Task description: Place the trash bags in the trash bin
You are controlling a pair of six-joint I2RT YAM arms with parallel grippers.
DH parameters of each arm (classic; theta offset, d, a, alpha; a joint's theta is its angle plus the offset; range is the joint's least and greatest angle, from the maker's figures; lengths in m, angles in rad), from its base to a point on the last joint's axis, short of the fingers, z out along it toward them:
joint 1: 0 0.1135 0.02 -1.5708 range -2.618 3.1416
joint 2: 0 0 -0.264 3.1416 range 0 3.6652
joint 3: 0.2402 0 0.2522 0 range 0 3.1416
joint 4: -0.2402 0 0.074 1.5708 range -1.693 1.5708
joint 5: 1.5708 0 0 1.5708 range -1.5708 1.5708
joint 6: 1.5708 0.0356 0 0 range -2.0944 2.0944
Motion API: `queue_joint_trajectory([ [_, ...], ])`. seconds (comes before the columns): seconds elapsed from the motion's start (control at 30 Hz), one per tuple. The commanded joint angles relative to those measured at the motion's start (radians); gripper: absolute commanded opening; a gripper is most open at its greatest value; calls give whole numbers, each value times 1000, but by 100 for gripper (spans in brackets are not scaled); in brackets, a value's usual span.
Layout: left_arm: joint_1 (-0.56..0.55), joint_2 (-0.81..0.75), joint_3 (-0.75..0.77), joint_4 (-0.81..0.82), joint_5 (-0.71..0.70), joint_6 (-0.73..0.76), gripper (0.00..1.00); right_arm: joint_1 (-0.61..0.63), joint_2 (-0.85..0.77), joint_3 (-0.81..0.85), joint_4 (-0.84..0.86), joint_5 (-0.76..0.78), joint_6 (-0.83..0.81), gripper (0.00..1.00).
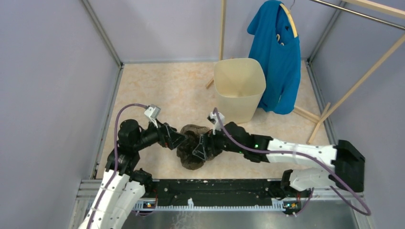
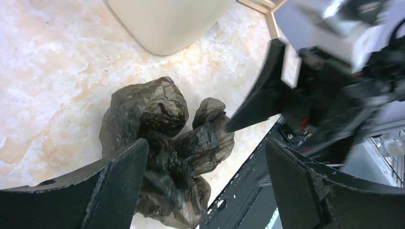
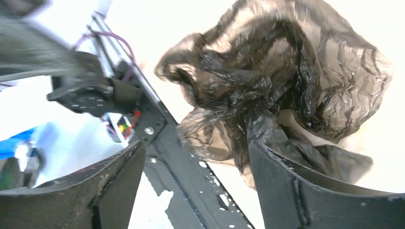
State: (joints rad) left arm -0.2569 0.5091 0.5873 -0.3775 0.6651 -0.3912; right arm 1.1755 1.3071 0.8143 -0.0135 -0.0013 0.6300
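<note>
The film of the trash bag lies in loose, crumpled folds. The bag should spread out wide and sag when I lift and pull it.
The trash bag is a crumpled, glossy dark brownish film lying on the marbled floor near the front rail. My left gripper is open at the bag's left side. In the left wrist view its jaws stand wide apart over the bag, gripping nothing. My right gripper is open at the bag's right side. In the right wrist view its right finger lies against the bag. The cream-beige trash bin stands upright behind the bag, also seen in the left wrist view.
A blue T-shirt hangs on a wooden rack right of the bin. The black front rail runs just below the bag. Grey walls enclose the floor on three sides.
</note>
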Motion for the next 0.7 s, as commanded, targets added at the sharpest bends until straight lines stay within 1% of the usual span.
queue_joint_trajectory([
  [0.0, -5, 43, 28, 18, 14, -7, 98, 6, -232, -91, 94, 38, -9, 84],
  [0.13, -11, 114, 49, -17, -1, 1, 98, 4, -344, -170, 24, 182, 2, 90],
  [0.23, -49, 183, 71, -74, -150, -13, 98, 1, -364, -197, -81, 293, 17, 95],
  [0.3, -76, 239, 80, -93, -229, -30, 98, -7, -345, -204, -79, 292, 17, 97],
  [0.43, -85, 374, 92, -67, -226, -21, 98, -8, -255, -211, -14, 267, 40, 97],
  [0.47, -87, 423, 91, -52, -222, -14, 98, -8, -225, -216, 3, 259, 48, 93],
  [0.5, -90, 463, 92, -39, -223, -11, 97, -8, -191, -222, 35, 243, 52, 87],
  [0.53, -92, 499, 95, -30, -228, -9, 95, -8, -159, -228, 66, 216, 53, 79],
  [0.57, -95, 539, 103, -25, -235, -8, 92, -8, -125, -232, 93, 185, 45, 70],
  [0.67, -99, 636, 143, -22, -243, -7, 77, -8, -56, -230, 127, 151, 40, 33],
])
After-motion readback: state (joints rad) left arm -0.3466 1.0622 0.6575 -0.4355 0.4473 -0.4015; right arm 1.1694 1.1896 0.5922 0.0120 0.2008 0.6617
